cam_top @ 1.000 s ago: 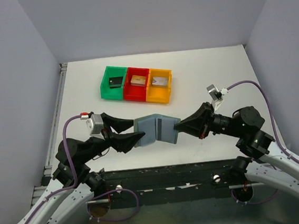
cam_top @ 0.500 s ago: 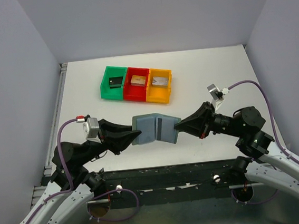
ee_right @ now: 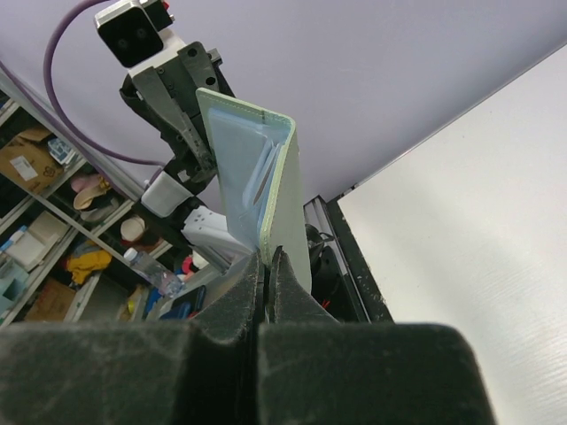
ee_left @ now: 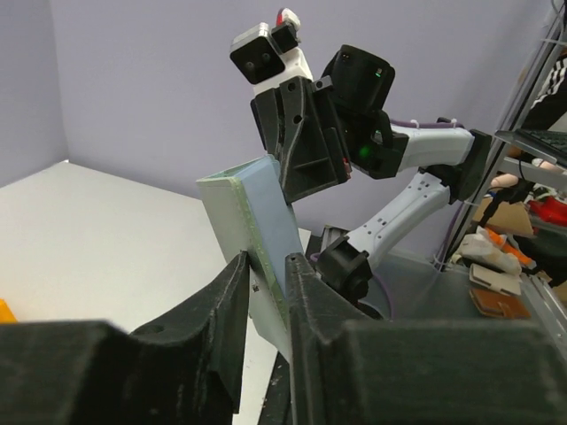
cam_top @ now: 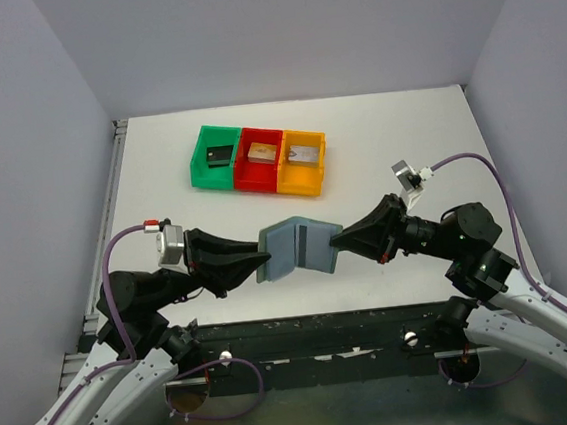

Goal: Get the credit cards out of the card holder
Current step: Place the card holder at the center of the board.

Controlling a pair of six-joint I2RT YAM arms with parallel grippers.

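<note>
My left gripper should first lower the card holder to the table [cam_top: 307, 296], because the card holder is hanging in the air and both my grippers are busy on its flaps [cam_top: 283, 249].
The card holder [cam_top: 289, 249], a grey-green bifold with pale blue inner pockets, hangs half open above the table's near edge between both arms. My left gripper [cam_top: 265, 263] is shut on its left flap; in the left wrist view that flap [ee_left: 266, 208] stands up from between the fingers [ee_left: 232, 292]. My right gripper [cam_top: 334, 239] is shut on the right flap, pinching its lower edge in the right wrist view [ee_right: 268, 257]. A dark strip [cam_top: 303, 239] runs down the right inner pocket. No credit cards show clearly; only pocket slits [ee_right: 266, 177] are visible.
Three joined bins stand at the back of the white table: green [cam_top: 200, 166], red [cam_top: 245, 174] and orange [cam_top: 302, 182], each with a small block inside. Grey walls close in the left, right and back. A black rail [cam_top: 305, 326] runs along the near edge.
My left gripper has partly closed from wide open around the card holder's left flap and drawn back slightly left. The holder folded a little. The right arm has stayed put.
</note>
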